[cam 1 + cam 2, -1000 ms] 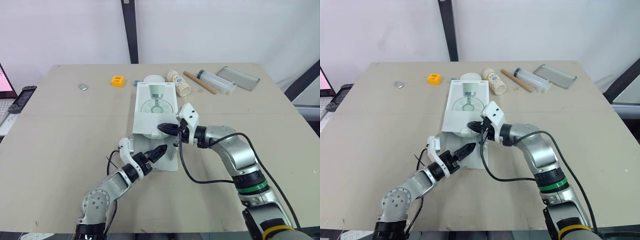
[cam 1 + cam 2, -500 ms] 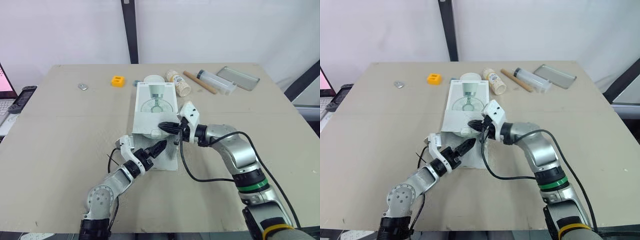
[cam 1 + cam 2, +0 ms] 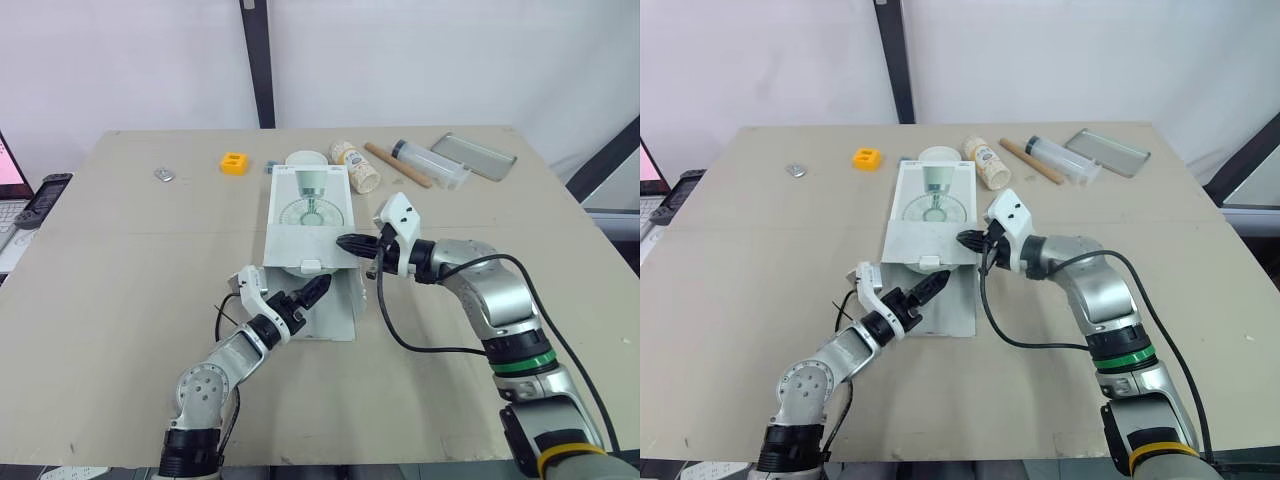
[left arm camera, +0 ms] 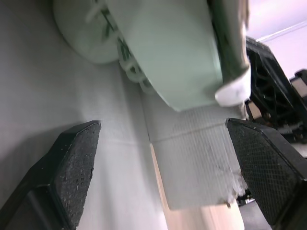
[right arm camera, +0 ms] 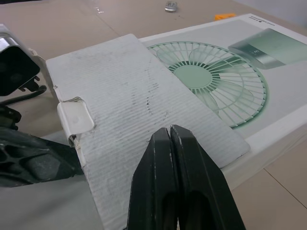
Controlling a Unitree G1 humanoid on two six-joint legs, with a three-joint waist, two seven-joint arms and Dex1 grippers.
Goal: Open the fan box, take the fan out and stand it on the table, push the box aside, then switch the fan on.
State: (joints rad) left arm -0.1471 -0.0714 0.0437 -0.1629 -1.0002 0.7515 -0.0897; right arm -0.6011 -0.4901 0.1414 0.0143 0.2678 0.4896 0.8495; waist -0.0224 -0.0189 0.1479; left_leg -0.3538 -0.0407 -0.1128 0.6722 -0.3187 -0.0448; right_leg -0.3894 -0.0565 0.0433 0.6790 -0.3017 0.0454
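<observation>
I expect the fan to slide out head first when I pull, with its base still inside, because the fan's rim shows at the box's open end (image 3: 312,278).
The white fan box (image 3: 308,215), printed with a fan picture, lies flat mid-table with its near end open and a flap (image 3: 338,305) spread on the table. My left gripper (image 3: 312,290) is at that open end, fingers open. In the left wrist view the pale green fan (image 4: 163,52) lies just beyond the pads (image 4: 72,167). My right gripper (image 3: 350,243) is shut with nothing in it, at the box's right edge. From the right wrist view it hovers over the box's corrugated flap (image 5: 139,110).
Along the far edge lie an orange block (image 3: 235,161), a white round lid (image 3: 305,158), a small bottle (image 3: 358,166), a wooden rod (image 3: 398,165), a clear tube (image 3: 435,163) and a metal tray (image 3: 482,155). A small metal piece (image 3: 165,174) and a black controller (image 3: 45,195) are at left.
My right gripper has drawn back to the right, from over the box's near end to its right edge. My left gripper has pushed forward to the open end.
</observation>
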